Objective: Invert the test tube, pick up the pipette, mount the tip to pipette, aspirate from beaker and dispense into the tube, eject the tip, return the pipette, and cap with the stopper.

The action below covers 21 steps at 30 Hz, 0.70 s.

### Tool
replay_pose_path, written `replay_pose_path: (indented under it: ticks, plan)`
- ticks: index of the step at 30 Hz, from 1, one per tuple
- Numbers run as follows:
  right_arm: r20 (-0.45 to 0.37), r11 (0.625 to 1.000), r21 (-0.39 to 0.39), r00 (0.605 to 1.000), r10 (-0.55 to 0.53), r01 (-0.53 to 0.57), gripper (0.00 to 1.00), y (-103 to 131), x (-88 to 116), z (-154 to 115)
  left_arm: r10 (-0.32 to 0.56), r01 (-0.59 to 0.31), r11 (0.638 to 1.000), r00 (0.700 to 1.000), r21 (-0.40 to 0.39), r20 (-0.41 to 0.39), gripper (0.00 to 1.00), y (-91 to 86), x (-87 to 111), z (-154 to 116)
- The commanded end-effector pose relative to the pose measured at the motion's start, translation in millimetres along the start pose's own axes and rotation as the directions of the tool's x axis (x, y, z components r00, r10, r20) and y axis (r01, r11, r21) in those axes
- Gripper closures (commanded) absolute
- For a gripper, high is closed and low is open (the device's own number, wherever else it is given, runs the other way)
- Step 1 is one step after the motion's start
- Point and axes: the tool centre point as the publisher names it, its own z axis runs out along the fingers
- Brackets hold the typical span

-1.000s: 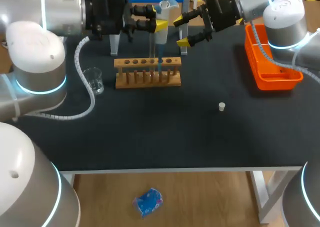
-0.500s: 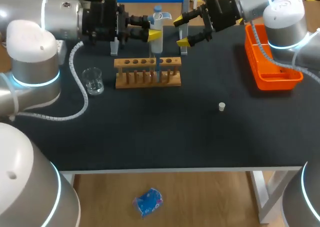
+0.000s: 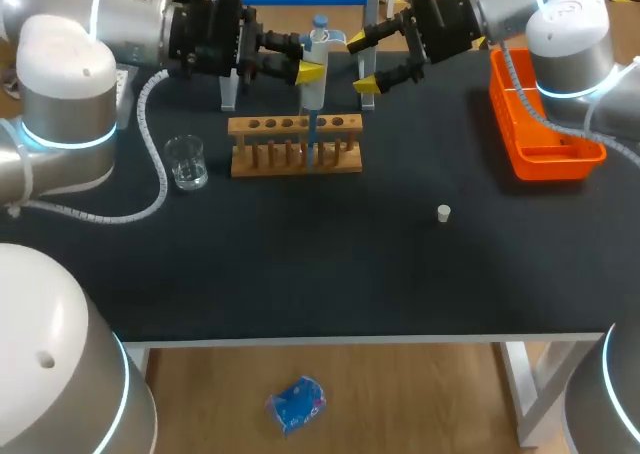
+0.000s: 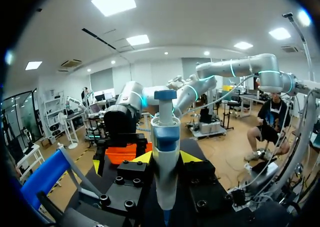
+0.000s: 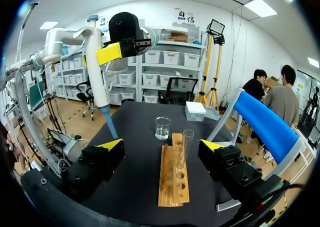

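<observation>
A blue top (image 3: 320, 21) sticks up from the white pipette, so I expect air or any liquid inside to be pushed out through the pipette's tip (image 3: 311, 159) when I push that blue top down.
My left gripper (image 3: 317, 58) is shut on a white pipette (image 3: 315, 69) with a blue top, held upright. Its blue tip (image 3: 312, 139) points down, clear of the wooden rack (image 3: 295, 146). In the left wrist view the pipette (image 4: 165, 152) stands between the yellow fingers (image 4: 141, 158). My right gripper (image 3: 363, 62) is open and empty, just right of the pipette and above the rack's right end. In the right wrist view a clear test tube (image 5: 186, 143) stands upright in the rack (image 5: 173, 174) between the right gripper's (image 5: 161, 152) fingers and ahead of them. The glass beaker (image 3: 186, 161) sits left of the rack. A small white stopper (image 3: 444, 212) lies at mid-right.
An orange tray (image 3: 545, 124) sits at the table's right edge under my right arm. Two metal stand legs (image 3: 229, 89) rise behind the rack. A white box (image 5: 195, 111) lies beyond the beaker (image 5: 162, 128). Open dark tabletop stretches in front of the rack.
My left gripper has carried the pipette slightly left and lower, but its tip is still clear of the rack. My right arm has not moved.
</observation>
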Motion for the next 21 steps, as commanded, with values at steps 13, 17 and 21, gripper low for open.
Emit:
replay_pose_path:
  ticks: [13, 17, 21]
  plan:
    - [-0.014, 0.996, -0.073, 0.998, 0.053, -0.054, 0.00, -19, 60, -46, 0.000, 0.000, 1.000, 1.000, -0.001, -0.006, 1.00, -0.3, -1.1, -2]
    - [-0.037, 0.996, -0.093, 0.999, 0.006, -0.009, 0.00, -13, 79, -32, 0.000, 0.000, 1.000, 1.000, -0.001, -0.006, 1.00, -0.3, -1.1, -2]
    - [-0.067, 0.992, -0.123, 0.997, -0.036, 0.027, 0.00, -3, 93, -21, 0.000, 0.000, 1.000, 1.000, -0.001, -0.006, 1.00, -0.3, -1.1, -2]
